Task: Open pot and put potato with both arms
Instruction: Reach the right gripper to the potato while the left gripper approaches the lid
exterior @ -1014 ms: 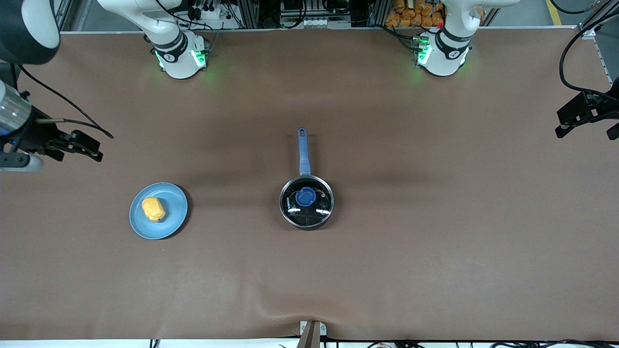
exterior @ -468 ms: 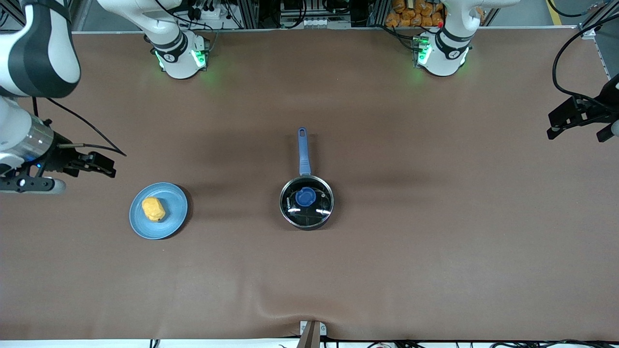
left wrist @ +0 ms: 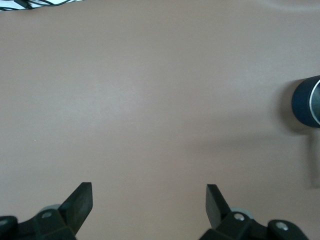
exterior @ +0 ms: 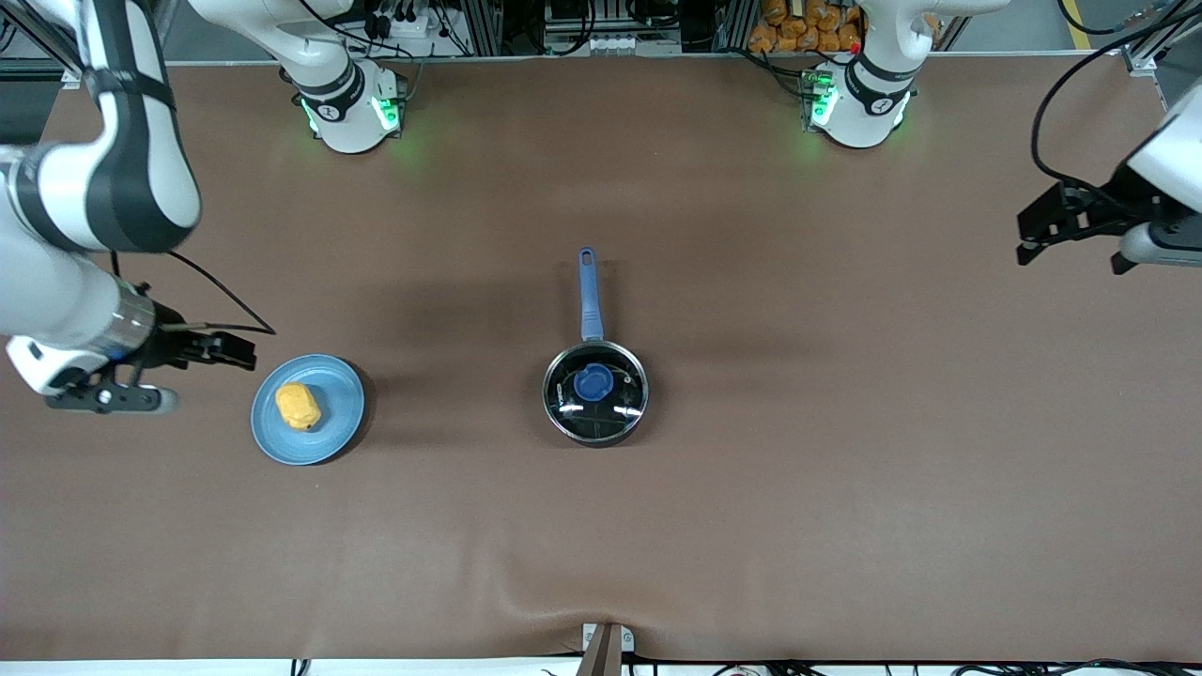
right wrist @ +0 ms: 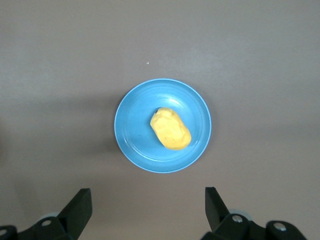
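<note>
The glass lid [exterior: 594,422] lets only plain black show through, so I should expect an empty pot [exterior: 594,394] when I bring the potato over.
The pot [exterior: 640,406] stands at the table's middle, black, its blue handle [exterior: 589,296] pointing toward the robots' bases. A glass lid with a blue knob [exterior: 593,382] covers it. The potato [exterior: 298,406] lies on a blue plate [exterior: 344,394] toward the right arm's end. My right gripper [exterior: 239,352] hovers open beside the plate, empty; in its wrist view the potato [right wrist: 170,129] and the plate [right wrist: 132,130] lie ahead of the right gripper [right wrist: 147,202]. My left gripper [exterior: 1028,239] hangs open and empty over the left arm's end; the left gripper [left wrist: 148,200] is over bare mat, with the pot [left wrist: 306,102] at that view's edge.
Brown mat [exterior: 845,488] covers the whole table. Both arm bases [exterior: 349,108] stand along the edge farthest from the front camera. A small metal bracket [exterior: 606,643] sits at the nearest edge.
The right gripper has come down and closer to the blue plate. The left gripper has moved in from the table's end toward the pot. Pot, lid and potato have not moved.
</note>
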You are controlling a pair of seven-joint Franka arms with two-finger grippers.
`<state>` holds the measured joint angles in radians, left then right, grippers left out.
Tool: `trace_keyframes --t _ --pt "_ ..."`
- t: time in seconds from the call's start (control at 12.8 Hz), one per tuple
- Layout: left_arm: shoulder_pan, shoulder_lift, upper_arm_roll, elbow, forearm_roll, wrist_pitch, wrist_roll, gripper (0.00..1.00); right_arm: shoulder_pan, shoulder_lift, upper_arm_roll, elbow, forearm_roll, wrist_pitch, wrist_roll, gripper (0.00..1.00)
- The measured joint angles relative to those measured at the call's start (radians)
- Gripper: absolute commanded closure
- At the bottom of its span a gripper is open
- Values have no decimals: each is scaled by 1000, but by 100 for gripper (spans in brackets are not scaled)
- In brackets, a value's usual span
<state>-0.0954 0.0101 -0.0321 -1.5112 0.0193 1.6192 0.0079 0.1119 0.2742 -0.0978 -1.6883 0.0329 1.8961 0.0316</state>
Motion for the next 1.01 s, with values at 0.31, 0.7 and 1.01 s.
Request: trace_keyframes --t 0.31,0.7,1.01 --pt "-5 3 -122 -5 -2 0 -162 0 29 100 2 -1 0 91 -53 0" --pt "-122 109 -228 -20 -10 106 -468 0 55 207 3 -16 0 208 -128 0" --pt "-286 294 -219 -6 -10 308 -741 0 49 244 -8 -147 0 440 -293 0"
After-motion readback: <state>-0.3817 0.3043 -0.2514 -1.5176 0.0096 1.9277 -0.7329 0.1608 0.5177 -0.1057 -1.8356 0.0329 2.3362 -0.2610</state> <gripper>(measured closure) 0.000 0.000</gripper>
